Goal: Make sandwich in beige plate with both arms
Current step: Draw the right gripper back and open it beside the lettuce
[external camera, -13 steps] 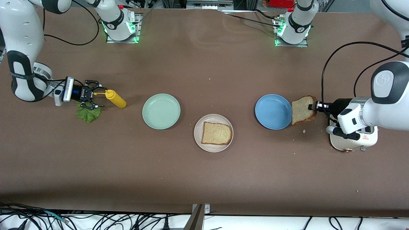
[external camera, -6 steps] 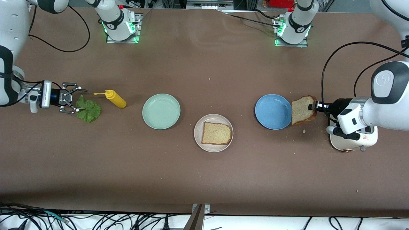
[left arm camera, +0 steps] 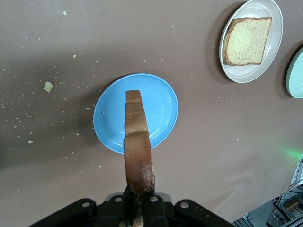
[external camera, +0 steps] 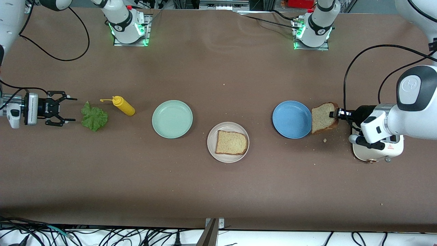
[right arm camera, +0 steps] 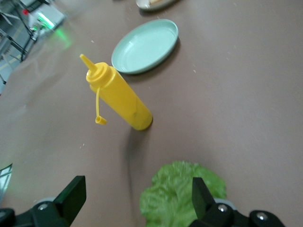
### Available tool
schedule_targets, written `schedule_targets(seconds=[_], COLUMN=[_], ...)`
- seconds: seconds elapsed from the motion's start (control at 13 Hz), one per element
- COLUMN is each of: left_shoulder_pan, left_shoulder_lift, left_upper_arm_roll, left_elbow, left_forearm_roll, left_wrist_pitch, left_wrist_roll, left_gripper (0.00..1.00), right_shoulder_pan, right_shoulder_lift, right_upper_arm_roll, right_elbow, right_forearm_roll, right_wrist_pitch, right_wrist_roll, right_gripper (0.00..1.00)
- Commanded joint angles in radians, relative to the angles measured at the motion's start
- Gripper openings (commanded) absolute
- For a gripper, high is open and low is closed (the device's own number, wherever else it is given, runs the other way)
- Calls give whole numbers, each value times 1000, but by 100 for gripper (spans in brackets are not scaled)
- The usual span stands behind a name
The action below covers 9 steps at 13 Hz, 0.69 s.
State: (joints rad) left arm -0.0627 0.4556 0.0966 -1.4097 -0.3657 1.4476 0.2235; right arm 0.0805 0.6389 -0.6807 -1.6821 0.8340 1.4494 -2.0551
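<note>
My right gripper is slanted, with the green lettuce leaf lying off toward one finger, so I should tip the gripper down over the leaf's middle before closing.
One bread slice lies on the beige plate at mid table; plate and slice also show in the left wrist view. My left gripper is shut on a second bread slice, held on edge beside the blue plate; the left wrist view shows this slice over that plate. The green lettuce leaf lies on the table at the right arm's end. My right gripper is open and empty, just short of the leaf.
A yellow squeeze bottle stands beside the lettuce, toward the mint-green plate; both show in the right wrist view, bottle and plate. A white toaster sits under the left arm. Crumbs lie around the blue plate.
My right gripper has drawn back from over the lettuce toward the right arm's end of the table, staying open. The lettuce now lies uncovered. The left arm and its slice have not moved.
</note>
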Motion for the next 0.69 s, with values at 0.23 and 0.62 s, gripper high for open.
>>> schedule_targets(seconds=[0.23, 0.62], left_shoulder_pan=[-2, -2], left_shoulder_lift=[3, 3], left_upper_arm_roll=[6, 6], left_elbow=[17, 17], left_forearm_roll=[-38, -36], left_wrist_pitch=[-10, -10], left_wrist_roll=[-10, -10], left_gripper=[0, 0], right_shoulder_pan=[2, -4], right_shoulder_lift=[-226, -260], right_upper_arm_roll=[188, 289], right_elbow=[-10, -54], right_forearm_roll=[-355, -571], right_wrist_pitch=[207, 366], right_wrist_roll=[528, 1041], right_gripper=[99, 99])
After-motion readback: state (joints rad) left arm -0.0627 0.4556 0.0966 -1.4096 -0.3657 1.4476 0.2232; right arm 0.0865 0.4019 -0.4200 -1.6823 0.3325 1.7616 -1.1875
